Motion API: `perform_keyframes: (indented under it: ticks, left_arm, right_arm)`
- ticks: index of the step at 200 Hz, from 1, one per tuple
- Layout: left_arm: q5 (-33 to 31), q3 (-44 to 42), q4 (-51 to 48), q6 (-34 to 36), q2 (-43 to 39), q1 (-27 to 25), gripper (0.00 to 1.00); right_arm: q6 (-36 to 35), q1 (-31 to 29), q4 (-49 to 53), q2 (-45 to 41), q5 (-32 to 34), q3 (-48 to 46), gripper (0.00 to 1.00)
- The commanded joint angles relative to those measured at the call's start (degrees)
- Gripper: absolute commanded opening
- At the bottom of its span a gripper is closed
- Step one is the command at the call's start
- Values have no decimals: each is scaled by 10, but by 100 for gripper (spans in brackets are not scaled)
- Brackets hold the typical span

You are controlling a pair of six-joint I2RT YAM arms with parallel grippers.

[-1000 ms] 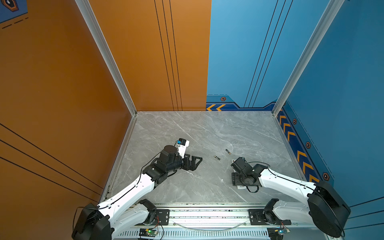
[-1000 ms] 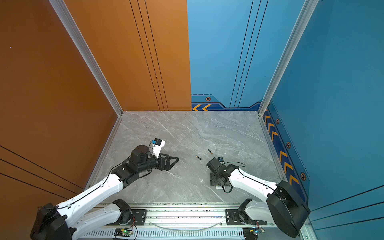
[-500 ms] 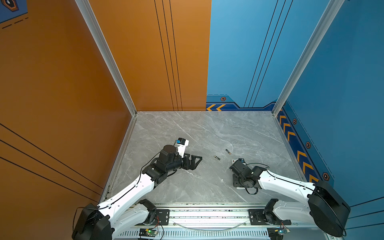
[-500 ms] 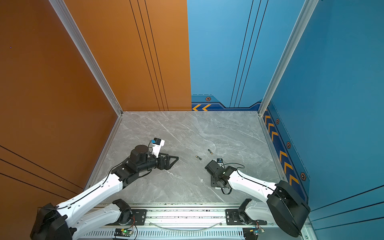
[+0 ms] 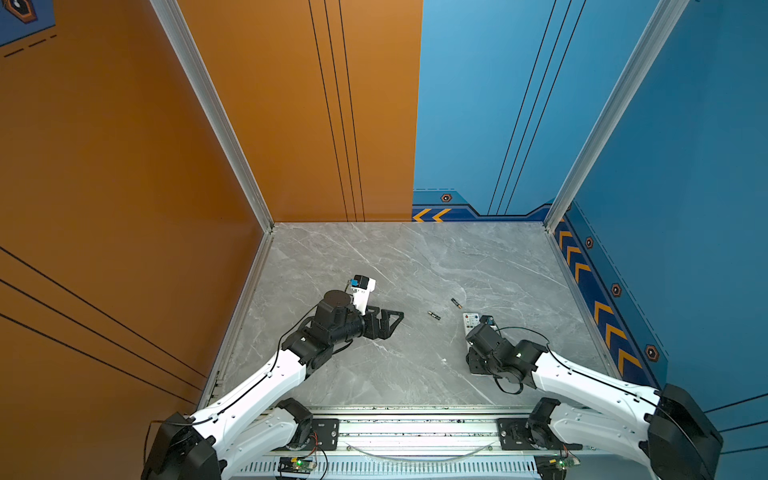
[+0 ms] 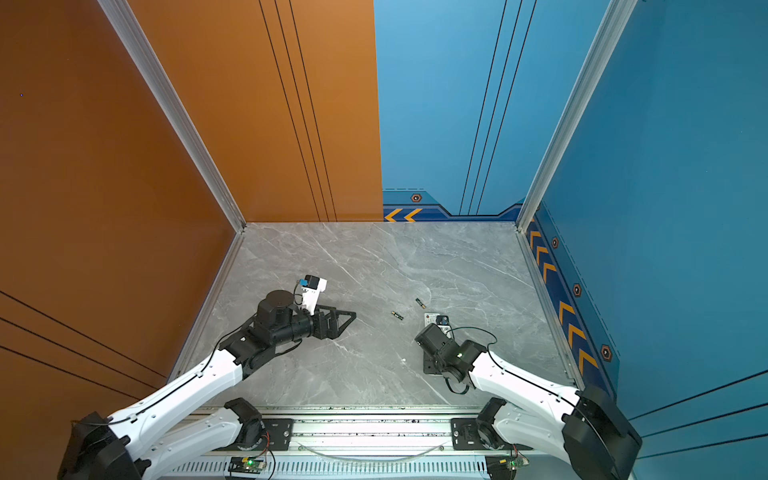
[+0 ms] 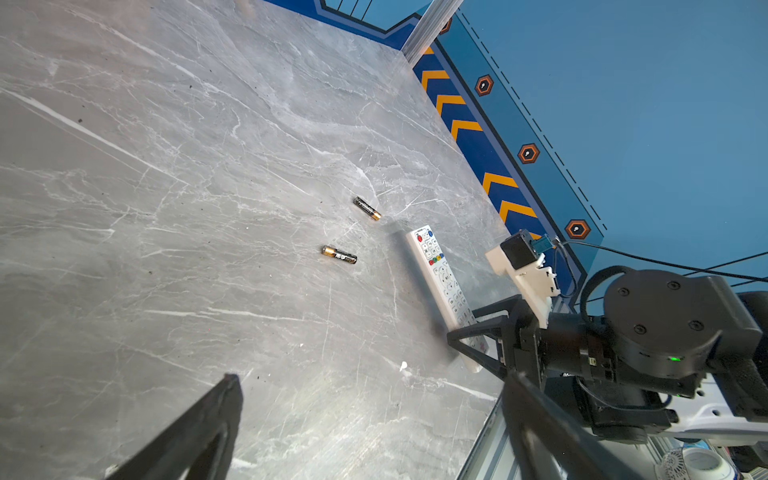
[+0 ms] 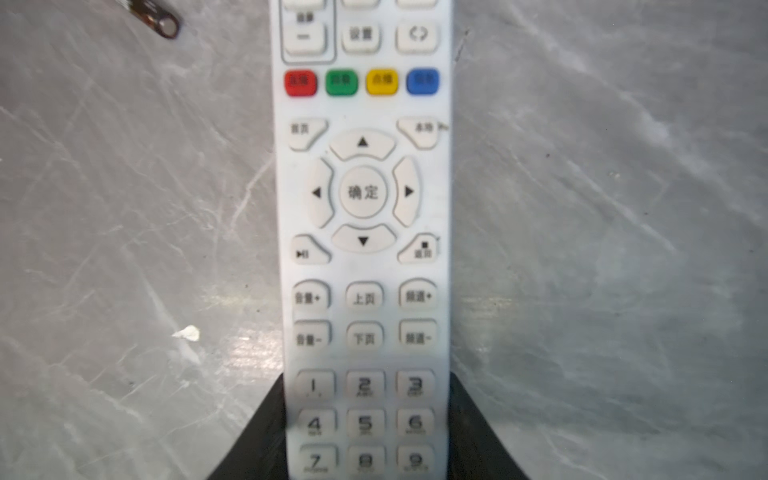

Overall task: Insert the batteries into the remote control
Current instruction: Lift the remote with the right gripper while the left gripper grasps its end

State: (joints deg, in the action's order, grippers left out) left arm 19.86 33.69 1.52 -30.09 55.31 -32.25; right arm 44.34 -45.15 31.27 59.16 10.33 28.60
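Observation:
My left gripper should keep moving, open, toward the remote control's free far end (image 5: 471, 319) and close there, since my right gripper holds the remote control at its number keys (image 8: 365, 422).
The white remote is held face up just above the marble table, its coloured buttons toward the far end. My right gripper (image 8: 365, 382) is shut on it, black fingers (image 8: 270, 419) pressing both long edges at the number keys. In both top views the right gripper (image 5: 476, 365) sits under its wrist. Two black batteries with gold ends lie loose left of the remote: one battery (image 5: 434, 315) (image 7: 339, 255), the other battery (image 5: 456, 303) (image 7: 367, 208). My left gripper (image 5: 395, 322) (image 7: 370, 378) hovers open and empty.
A small white chip (image 7: 403, 365) (image 8: 187, 332) lies on the table left of the right gripper. Orange wall on the left, blue walls at the back and right (image 5: 602, 316). The aluminium rail (image 5: 415, 432) runs along the front edge.
The right gripper's jaws have narrowed from wide open onto the remote's sides. The left arm has stayed still and open.

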Motion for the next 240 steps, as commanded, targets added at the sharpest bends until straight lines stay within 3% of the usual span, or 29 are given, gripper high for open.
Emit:
perform_keyframes:
  ticks: [1,39,71,131,216,240]
  left_arm:
    - [15,-13,-5,-3,-21,2,98]
    - [40,-28,28,-14,-52,4,98]
    - [89,-35,85,-46,-73,8,98]
    - [167,-26,173,-98,-90,21,98]
    - [260,-26,276,-129,-122,46,98]
    - [273,-29,312,-143,-122,48,98]
  right_arm:
    - [-14,-7,-17,-45,11,-5,36]
    - [-44,-14,-35,-112,-22,9,35]
    - [-76,-24,-86,-141,-92,23,35]
    - [-136,-58,-176,-102,-213,92,35]
    - [-105,-66,-361,-95,-393,108,36]
    - [-117,-78,-362,-89,-424,123,36]
